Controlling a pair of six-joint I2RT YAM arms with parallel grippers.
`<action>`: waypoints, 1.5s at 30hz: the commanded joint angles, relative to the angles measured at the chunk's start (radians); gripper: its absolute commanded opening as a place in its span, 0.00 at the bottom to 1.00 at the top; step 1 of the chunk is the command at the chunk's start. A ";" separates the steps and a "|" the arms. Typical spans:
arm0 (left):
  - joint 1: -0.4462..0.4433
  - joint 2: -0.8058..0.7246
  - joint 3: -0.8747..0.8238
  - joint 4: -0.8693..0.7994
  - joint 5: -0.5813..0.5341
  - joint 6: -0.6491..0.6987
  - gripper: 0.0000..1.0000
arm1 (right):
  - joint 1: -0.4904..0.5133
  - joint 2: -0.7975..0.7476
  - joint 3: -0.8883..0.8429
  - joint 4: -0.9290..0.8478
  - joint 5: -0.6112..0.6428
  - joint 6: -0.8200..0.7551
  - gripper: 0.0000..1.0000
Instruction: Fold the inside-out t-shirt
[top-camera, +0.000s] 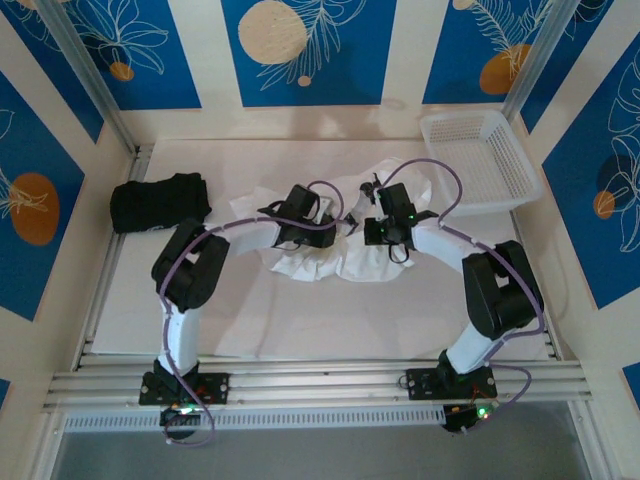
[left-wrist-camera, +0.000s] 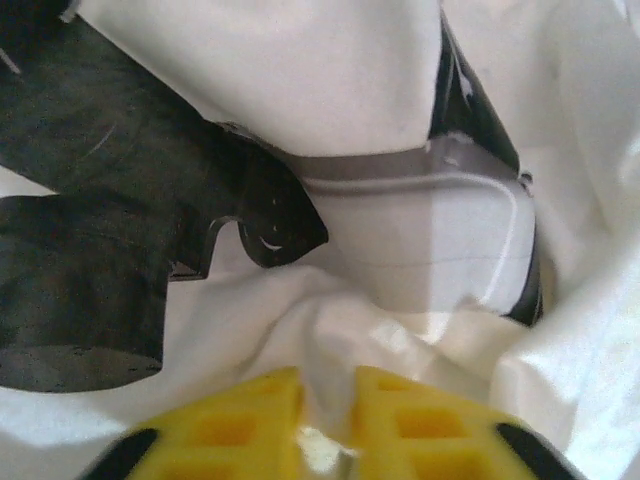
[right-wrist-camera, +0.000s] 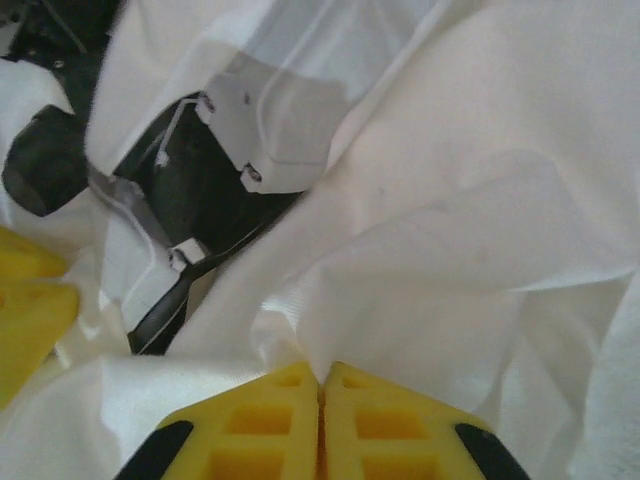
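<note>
The white t-shirt lies bunched (top-camera: 340, 258) where the robot's grippers pinch it close together, so the robot should move them apart, the left gripper toward the black garment (top-camera: 161, 203), before it starts to fold.
The white inside-out t-shirt (top-camera: 345, 255) lies bunched in the middle of the table, under and around both wrists. My left gripper (top-camera: 328, 237) reaches in from the left; its yellow fingers (left-wrist-camera: 250, 420) pinch a fold of the white shirt (left-wrist-camera: 330, 330). My right gripper (top-camera: 372, 215) meets it from the right, close beside it. Its yellow fingers (right-wrist-camera: 370, 420) are pressed together on a ridge of the shirt (right-wrist-camera: 400, 280). The shirt's black and grey print (right-wrist-camera: 230, 150) shows between the folds in the right wrist view.
A black folded garment (top-camera: 158, 202) lies at the left of the table. A white basket (top-camera: 478, 160) stands at the back right. Aluminium rails (top-camera: 320, 382) run along the near edge by the arm bases.
</note>
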 joint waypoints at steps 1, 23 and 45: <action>0.014 -0.004 0.059 -0.011 0.033 0.008 0.06 | -0.006 -0.109 -0.037 0.038 -0.045 -0.026 0.02; 0.112 -0.809 -0.188 -0.103 -0.076 0.066 0.00 | -0.031 -0.661 -0.257 0.073 -0.262 -0.001 0.00; 0.203 -0.819 -0.261 -0.222 -0.268 0.009 0.00 | -0.165 -0.824 -0.269 -0.224 0.082 0.059 0.00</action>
